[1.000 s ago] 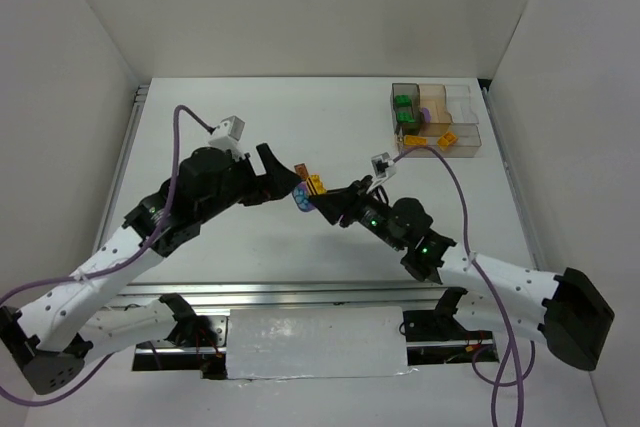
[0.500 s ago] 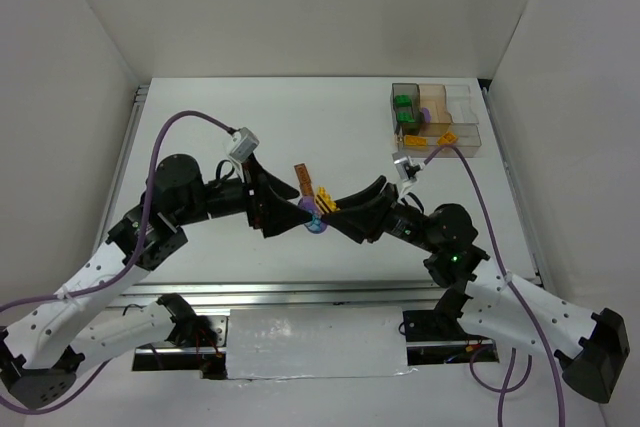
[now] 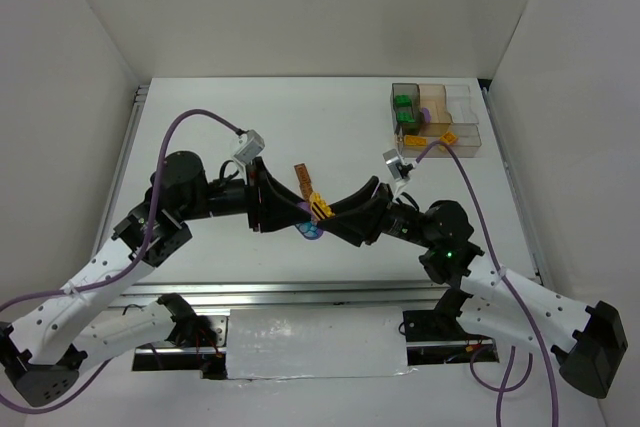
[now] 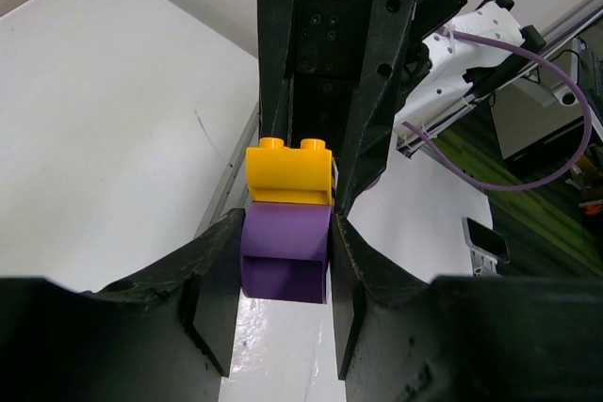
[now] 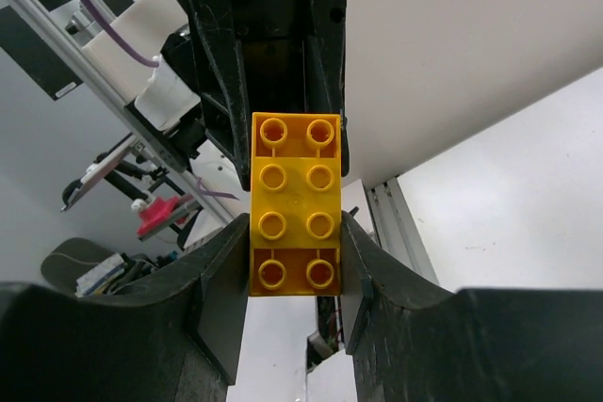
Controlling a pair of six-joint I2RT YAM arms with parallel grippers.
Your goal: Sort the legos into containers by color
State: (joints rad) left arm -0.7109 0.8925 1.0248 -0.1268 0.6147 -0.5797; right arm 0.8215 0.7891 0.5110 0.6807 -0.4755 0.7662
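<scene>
The yellow brick is stuck on the purple brick (image 4: 289,202), so the robot's right gripper should pull the yellow brick free (image 5: 296,185) while the left gripper holds firm, before either brick is sorted.
Over the middle of the table my two grippers meet tip to tip around a joined pair of legos. My left gripper (image 4: 283,275) is shut on the purple brick (image 4: 285,251). The yellow brick (image 4: 290,174) sits stuck on the purple brick's far end. My right gripper (image 5: 294,270) is shut on that yellow brick (image 5: 294,204), studs facing its camera. From above, the yellow brick (image 3: 320,205) and purple brick (image 3: 311,231) show between the left gripper (image 3: 300,215) and right gripper (image 3: 332,217). The container tray (image 3: 465,119) stands at the back right, holding green (image 3: 404,107), purple (image 3: 425,115) and yellow (image 3: 447,137) bricks.
A brown brick (image 3: 303,177) shows just behind the meeting grippers. White walls close in the table on the left, back and right. Metal rails (image 3: 300,292) run along the near edge by the arm bases.
The left gripper, open a second ago, has shut on the purple brick. Both arms swung in to face each other; the right gripper kept its hold on the yellow brick.
</scene>
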